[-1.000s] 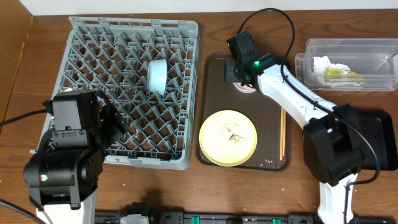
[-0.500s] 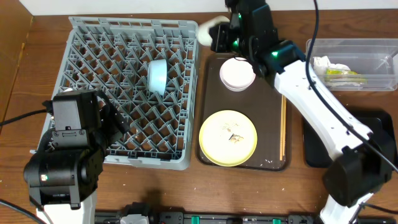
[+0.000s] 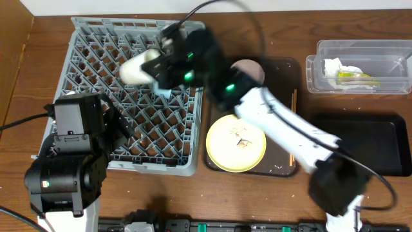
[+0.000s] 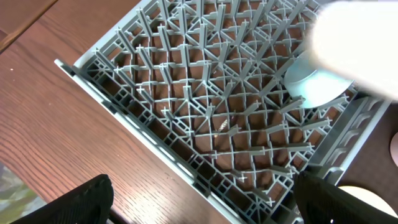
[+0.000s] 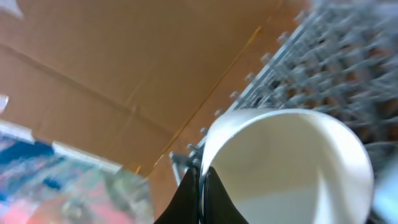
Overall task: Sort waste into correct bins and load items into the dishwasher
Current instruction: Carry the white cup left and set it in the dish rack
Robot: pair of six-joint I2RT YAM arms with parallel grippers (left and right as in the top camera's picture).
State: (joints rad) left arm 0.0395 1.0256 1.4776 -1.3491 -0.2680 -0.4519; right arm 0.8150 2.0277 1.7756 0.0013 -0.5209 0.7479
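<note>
The rack's pegs (image 3: 159,124) in front of the light blue bowl are free, so the robot's right gripper should go on moving the cream cup down there (image 3: 163,115) until the cup sits among them.
My right gripper (image 3: 159,59) is shut on the rim of the cream cup (image 3: 138,68) and holds it above the grey dish rack (image 3: 90,45); the right wrist view shows the fingers (image 5: 202,186) pinching the cup's rim (image 5: 292,155). The light blue bowl (image 4: 314,87) lies in the rack under the cup, mostly hidden from overhead. My left gripper (image 4: 205,211) is open and empty over the rack's front left edge. The yellow plate (image 3: 236,143) carries crumbs (image 3: 243,143). The pink saucer (image 3: 248,68) and chopsticks (image 3: 293,98) lie on the brown tray.
The brown serving tray (image 3: 283,71) lies right of the rack. The clear tub (image 3: 380,55) at the back right holds the napkin (image 3: 336,66) and the wrapper (image 3: 353,77). The black tray (image 3: 360,145) lies in front of it.
My right arm lifted the cream cup off the pink saucer and swung it left, from over the brown tray to above the rack. The left arm has not moved.
</note>
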